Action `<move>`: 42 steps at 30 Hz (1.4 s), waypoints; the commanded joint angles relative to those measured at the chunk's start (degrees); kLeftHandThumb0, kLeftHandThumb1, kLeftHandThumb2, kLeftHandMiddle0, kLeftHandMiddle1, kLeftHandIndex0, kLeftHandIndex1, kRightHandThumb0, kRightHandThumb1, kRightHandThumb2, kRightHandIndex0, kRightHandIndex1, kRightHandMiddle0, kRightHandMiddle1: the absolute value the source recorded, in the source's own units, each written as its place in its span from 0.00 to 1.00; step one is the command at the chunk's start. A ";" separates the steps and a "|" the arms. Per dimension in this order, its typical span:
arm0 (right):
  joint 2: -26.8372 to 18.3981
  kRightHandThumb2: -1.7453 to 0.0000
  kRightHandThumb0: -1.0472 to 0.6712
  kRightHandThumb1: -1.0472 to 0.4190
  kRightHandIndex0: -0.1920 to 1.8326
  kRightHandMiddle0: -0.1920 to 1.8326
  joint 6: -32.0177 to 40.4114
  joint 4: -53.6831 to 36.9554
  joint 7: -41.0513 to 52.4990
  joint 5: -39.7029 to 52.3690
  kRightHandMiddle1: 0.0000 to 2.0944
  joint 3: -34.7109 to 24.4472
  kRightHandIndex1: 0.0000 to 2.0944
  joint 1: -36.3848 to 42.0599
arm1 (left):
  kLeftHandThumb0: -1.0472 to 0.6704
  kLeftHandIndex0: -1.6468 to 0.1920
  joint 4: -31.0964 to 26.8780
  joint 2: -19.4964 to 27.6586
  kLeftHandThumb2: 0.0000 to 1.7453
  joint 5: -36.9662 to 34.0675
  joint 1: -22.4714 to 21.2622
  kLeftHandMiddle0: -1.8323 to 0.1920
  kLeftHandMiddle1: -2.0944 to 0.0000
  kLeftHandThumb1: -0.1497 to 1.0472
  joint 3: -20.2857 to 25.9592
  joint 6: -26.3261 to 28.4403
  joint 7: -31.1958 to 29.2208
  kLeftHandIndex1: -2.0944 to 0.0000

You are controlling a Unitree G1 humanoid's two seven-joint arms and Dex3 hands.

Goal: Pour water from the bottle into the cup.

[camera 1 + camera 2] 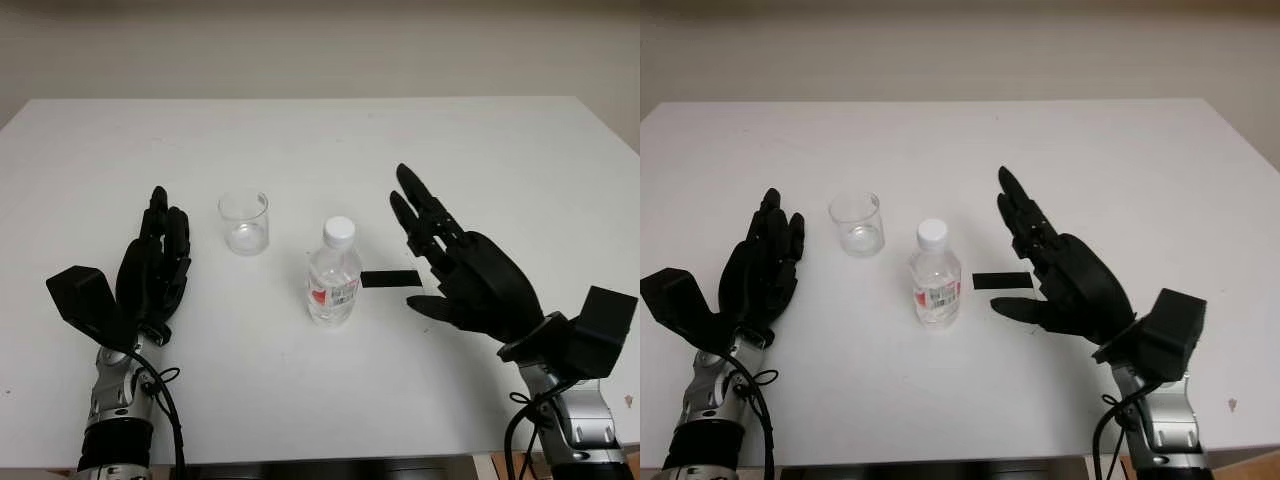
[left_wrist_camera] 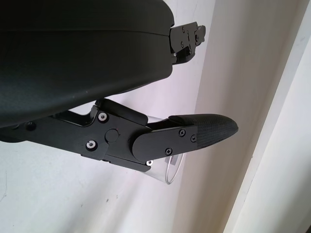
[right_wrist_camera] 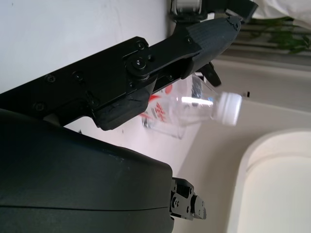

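Observation:
I expect the water to stay inside when I tilt the bottle [image 1: 334, 284] over the cup, because the white cap [image 1: 339, 232] covers the bottle's opening.
A small clear water bottle [image 1: 333, 277] with a white cap and a red-and-white label stands upright near the middle of the white table [image 1: 320, 150]. To its left and a little farther back stands a clear glass cup [image 1: 245, 222]. My right hand [image 1: 455, 262] is open, hovering to the right of the bottle with a gap between them. My left hand [image 1: 155, 262] is open at the left, short of the cup and apart from it. The bottle [image 3: 204, 104] appears past the right hand's fingers, and the cup's rim [image 2: 172, 170] peeks out behind a left finger.
A short black tape strip [image 1: 390, 278] lies on the table between the bottle and my right hand. A pale wall runs behind the table's far edge. The table's side edges fall away at far left and far right.

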 commanded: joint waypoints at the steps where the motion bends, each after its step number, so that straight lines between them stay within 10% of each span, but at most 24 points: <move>1: 0.88 0.98 0.09 0.10 0.00 0.00 -0.73 1.85 -0.04 -0.88 0.00 1.19 0.00 -1.42 | 0.21 0.98 1.21 -0.38 0.30 0.35 1.17 0.96 0.97 1.00 -0.21 0.23 0.33 0.97; 16: 6.93 0.97 0.05 0.10 0.00 0.00 -9.59 17.55 -1.65 -6.97 0.00 6.33 0.00 -8.59 | 0.21 0.99 1.88 -0.58 0.31 -0.05 0.79 0.98 0.98 1.00 -0.20 -0.32 -0.11 0.98; 37: 8.84 0.97 0.12 0.11 0.00 0.00 -9.27 17.72 -0.01 -5.55 0.00 7.17 0.00 -10.89 | 0.21 0.99 2.72 -1.89 0.31 0.17 0.32 0.98 0.97 1.00 -0.53 -1.24 1.34 0.98; 40: 9.93 0.97 0.19 0.13 0.15 0.14 -9.10 16.79 -1.67 -6.12 0.13 7.44 0.12 -10.89 | 0.21 0.99 2.37 -2.11 0.31 0.25 0.70 0.97 0.97 1.00 -0.51 -1.29 1.71 0.97; 42: 10.32 0.97 0.21 0.13 0.06 0.06 -9.72 16.75 -2.10 -6.56 0.57 7.80 0.56 -11.00 | 0.21 0.99 2.05 -2.25 0.31 0.22 0.98 0.98 0.97 1.00 -0.49 -1.22 1.95 0.97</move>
